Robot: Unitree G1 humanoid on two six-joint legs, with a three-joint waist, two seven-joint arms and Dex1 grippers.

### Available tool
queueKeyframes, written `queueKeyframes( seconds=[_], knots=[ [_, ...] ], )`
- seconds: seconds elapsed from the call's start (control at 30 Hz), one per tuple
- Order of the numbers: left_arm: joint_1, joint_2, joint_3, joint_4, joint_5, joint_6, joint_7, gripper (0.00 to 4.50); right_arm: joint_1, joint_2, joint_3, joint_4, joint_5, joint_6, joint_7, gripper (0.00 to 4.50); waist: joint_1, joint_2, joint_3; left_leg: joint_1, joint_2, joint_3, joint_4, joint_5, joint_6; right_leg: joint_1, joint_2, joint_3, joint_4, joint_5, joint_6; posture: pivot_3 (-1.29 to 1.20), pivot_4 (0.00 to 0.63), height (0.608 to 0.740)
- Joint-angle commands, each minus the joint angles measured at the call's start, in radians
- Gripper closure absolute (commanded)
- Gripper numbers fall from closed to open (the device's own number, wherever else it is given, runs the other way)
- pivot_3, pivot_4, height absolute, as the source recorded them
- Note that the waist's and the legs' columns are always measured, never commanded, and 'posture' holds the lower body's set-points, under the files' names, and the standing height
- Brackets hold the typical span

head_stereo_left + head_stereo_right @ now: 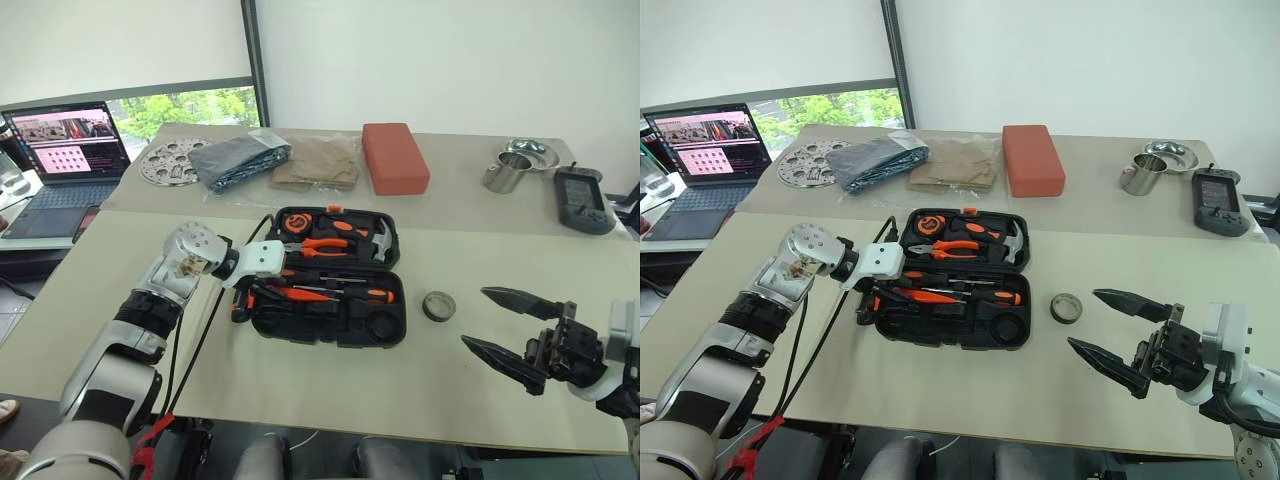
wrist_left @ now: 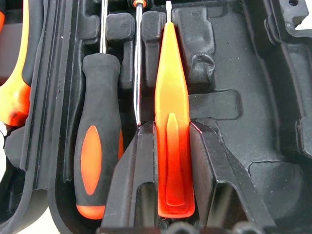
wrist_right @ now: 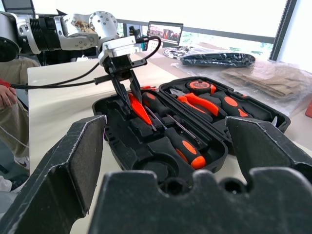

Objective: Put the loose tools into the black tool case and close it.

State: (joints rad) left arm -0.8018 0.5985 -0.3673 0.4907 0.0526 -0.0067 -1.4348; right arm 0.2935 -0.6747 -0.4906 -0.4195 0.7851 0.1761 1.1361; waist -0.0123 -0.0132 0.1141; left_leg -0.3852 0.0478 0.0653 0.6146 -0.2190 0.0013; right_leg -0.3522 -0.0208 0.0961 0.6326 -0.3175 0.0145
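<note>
Next, my left gripper opens, closes its fingers above the tool and pushes it down, because the slim all-orange tool's wide end sits high in its slot.
The black tool case lies open in the middle of the table, with pliers and a hammer in its far half. My left gripper reaches into the left end of the near half, shut on the slim all-orange tool, which lies along a moulded slot. Two screwdrivers lie in the case beside it; one has an orange-and-black handle. A small dark tape roll sits on the table right of the case. My right gripper hovers open, right of the roll, holding nothing.
At the back stand a red-orange block, bagged cloths, a round perforated metal disc, a steel cup and bowl, and a black handheld device. A laptop is far left. A black cable trails from my left wrist.
</note>
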Motion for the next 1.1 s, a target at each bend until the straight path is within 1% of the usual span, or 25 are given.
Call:
queueKeyframes(
  seconds=[0.03,0.5,0.67,0.73,0.77,0.8,0.83,0.9,0.93,0.97,1.0,1.03,1.1],
  knots=[
    [0.012,0.015,-0.008,-0.031,0.014,0.022,-0.009,4.04,0.000,-0.003,-0.025,-0.026,-0.005,-0.029,0.002,0.00,0.000,0.000,0.000,0.000,0.000,0.000,0.000,0.000,0.000,0.000,0.000,0.000,0.000,0.000,0.000,0.00,0.150,0.740],
    [0.021,0.041,-0.045,-0.074,0.074,0.131,-0.005,4.04,0.017,0.004,-0.025,-0.021,-0.022,-0.045,0.011,0.00,-0.005,0.001,-0.001,0.001,0.000,0.000,0.000,0.000,0.000,0.000,0.001,0.001,0.001,0.000,0.000,0.00,0.150,0.740],
    [0.021,0.028,-0.045,-0.069,0.066,0.142,0.006,4.04,0.017,0.001,-0.022,-0.026,-0.025,-0.043,0.006,0.00,-0.006,0.002,-0.001,0.001,0.000,0.000,0.001,0.000,0.000,0.000,0.001,0.001,0.002,0.000,0.000,0.00,0.150,0.740],
    [0.021,0.028,-0.044,-0.072,0.066,0.142,0.009,3.02,0.016,0.000,-0.021,-0.028,-0.025,-0.041,0.004,0.00,-0.006,0.002,-0.001,0.001,0.000,0.000,0.001,0.000,0.000,0.000,0.001,0.001,0.003,0.000,0.000,0.00,0.150,0.740],
    [0.021,0.028,-0.042,-0.073,0.066,0.139,0.015,2.92,0.015,-0.001,-0.020,-0.028,-0.025,-0.040,0.003,0.00,-0.006,0.002,-0.001,0.001,0.000,0.000,0.002,0.000,0.000,0.000,0.001,0.001,0.003,0.000,0.000,0.00,0.150,0.740],
    [0.021,0.026,-0.037,-0.076,0.064,0.140,0.025,2.62,0.015,-0.002,-0.020,-0.028,-0.025,-0.039,0.003,0.00,-0.006,0.002,-0.001,0.001,0.000,0.000,0.002,0.000,0.000,0.000,0.001,0.001,0.003,0.000,0.000,0.00,0.150,0.740],
    [0.020,0.025,-0.030,-0.080,0.060,0.140,0.033,2.18,0.015,-0.003,-0.020,-0.028,-0.025,-0.038,0.003,0.00,-0.006,0.002,-0.001,0.001,0.000,0.000,0.002,0.000,0.000,0.000,0.001,0.001,0.004,0.000,0.000,0.00,0.150,0.740],
    [0.018,0.025,-0.015,-0.100,0.039,0.146,0.028,1.60,0.013,-0.005,-0.019,-0.027,-0.025,-0.036,0.003,0.00,-0.003,0.002,-0.001,0.001,0.000,0.000,0.002,0.000,0.000,0.000,0.001,0.001,0.005,0.000,0.000,0.00,0.150,0.740],
    [0.017,0.029,-0.008,-0.112,0.028,0.143,0.022,1.19,0.012,-0.006,-0.019,-0.028,-0.025,-0.035,0.002,0.00,-0.002,0.002,-0.001,0.001,0.000,0.000,0.003,0.000,0.000,0.000,0.001,0.001,0.006,0.000,0.000,0.00,0.150,0.740],
    [0.018,0.030,-0.004,-0.121,0.021,0.142,0.018,0.88,0.011,-0.007,-0.018,-0.027,-0.025,-0.034,0.002,0.00,-0.002,0.002,-0.001,0.001,0.000,0.000,0.004,0.000,0.000,0.000,0.001,0.001,0.006,0.000,0.000,0.00,0.150,0.740],
    [0.018,0.037,0.004,-0.137,0.010,0.142,0.009,0.42,0.009,-0.008,-0.017,-0.027,-0.027,-0.035,0.001,0.00,-0.002,0.001,-0.001,0.001,0.000,0.000,0.005,0.000,0.000,-0.001,0.000,0.001,0.007,0.000,0.000,0.00,0.150,0.740],
    [0.016,0.043,0.015,-0.155,-0.004,0.147,0.001,0.30,0.008,-0.010,-0.015,-0.027,-0.029,-0.035,0.001,0.00,-0.002,0.002,-0.001,0.000,0.000,0.000,0.006,0.000,0.000,-0.001,0.001,0.001,0.008,0.000,0.000,0.00,0.150,0.740],
    [0.006,0.053,0.039,-0.189,-0.028,0.166,-0.005,0.30,0.005,-0.012,-0.013,-0.026,-0.030,-0.034,0.000,0.00,-0.002,0.002,-0.001,-0.001,0.001,-0.001,0.010,0.000,0.000,-0.001,0.001,0.000,0.009,0.000,0.000,0.00,0.150,0.740]
  ],
)
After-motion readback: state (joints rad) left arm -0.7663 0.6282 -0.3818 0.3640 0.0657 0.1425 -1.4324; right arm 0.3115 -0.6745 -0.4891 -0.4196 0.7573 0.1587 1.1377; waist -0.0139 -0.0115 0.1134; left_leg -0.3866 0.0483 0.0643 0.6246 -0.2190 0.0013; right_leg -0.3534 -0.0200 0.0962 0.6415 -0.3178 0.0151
